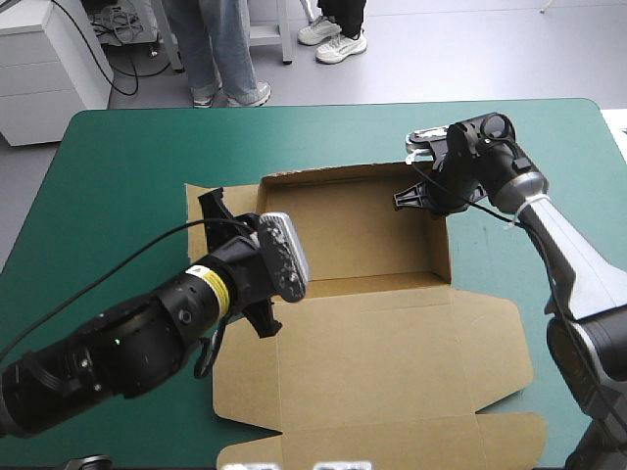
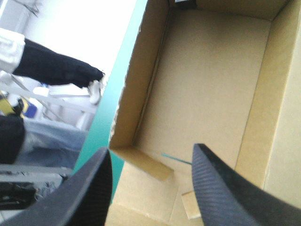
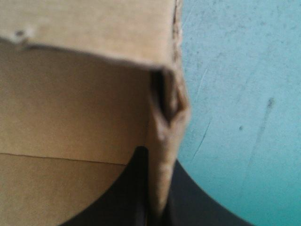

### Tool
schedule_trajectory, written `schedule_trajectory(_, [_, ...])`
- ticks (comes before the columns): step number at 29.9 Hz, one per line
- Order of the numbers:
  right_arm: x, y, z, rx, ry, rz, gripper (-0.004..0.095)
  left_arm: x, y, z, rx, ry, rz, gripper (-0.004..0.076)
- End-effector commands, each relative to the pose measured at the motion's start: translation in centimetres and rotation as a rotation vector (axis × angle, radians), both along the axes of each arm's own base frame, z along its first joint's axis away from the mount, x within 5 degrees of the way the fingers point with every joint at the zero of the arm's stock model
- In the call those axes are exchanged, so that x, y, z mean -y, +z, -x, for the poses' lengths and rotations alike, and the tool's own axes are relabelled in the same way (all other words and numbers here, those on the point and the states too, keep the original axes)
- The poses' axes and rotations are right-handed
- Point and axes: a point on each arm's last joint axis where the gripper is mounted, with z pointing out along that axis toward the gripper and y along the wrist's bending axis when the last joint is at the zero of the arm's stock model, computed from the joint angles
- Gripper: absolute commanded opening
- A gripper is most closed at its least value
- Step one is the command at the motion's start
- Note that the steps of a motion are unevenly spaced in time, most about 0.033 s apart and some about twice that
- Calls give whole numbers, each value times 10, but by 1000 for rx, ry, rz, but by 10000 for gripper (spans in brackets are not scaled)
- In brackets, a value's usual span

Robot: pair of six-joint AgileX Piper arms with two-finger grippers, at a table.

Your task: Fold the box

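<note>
The loose brown flap (image 1: pixel 244 200) will go over into a doubled side when the robot folds it, because a short flap (image 2: pixel 143 163) runs across the box's open side and the loose one will wrap over it.
The brown box (image 1: pixel 362 230) lies mid-table as an open tray with raised walls, its lid (image 1: pixel 392 362) flat toward the near edge. My left gripper (image 1: pixel 245 257) hovers at the tray's left wall. In the left wrist view it (image 2: pixel 151 149) stands open over the tray's far left corner, where a short flap (image 2: pixel 143 162) stands upright, bent in from the far wall. My right gripper (image 1: pixel 416 196) is at the tray's far right corner. In the right wrist view it (image 3: pixel 157 157) is shut on the box, its black fingers pinching the right wall (image 3: pixel 162 122) just below the corner.
A loose brown flap (image 1: pixel 201 206) sticks out flat from the tray's left side, under my left arm. Lid flaps (image 1: pixel 505 343) spread toward the table's near right. Bare teal-green cover (image 1: pixel 118 196) lies left of the box and beside the right wall (image 3: pixel 235 94).
</note>
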Motion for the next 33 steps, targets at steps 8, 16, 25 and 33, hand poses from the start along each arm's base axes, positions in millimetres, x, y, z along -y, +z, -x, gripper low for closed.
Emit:
schedule_trajectory(8, [-2, -10, -23, -14, 38, 47, -17, -66, 12, -51, -256, 271, 234, 183])
schedule_trajectory(16, [-4, -28, -31, -56, 39, 57, -17, -122, 21, -30, -181, 414, 487, 94])
schedule_trajectory(25, [-5, -27, -33, -28, 42, 50, -17, -163, -65, 58, -153, 439, 586, -8])
schedule_trajectory(33, [-4, -27, -34, -22, 45, 57, 35, -186, -113, 109, -83, 435, 713, -8])
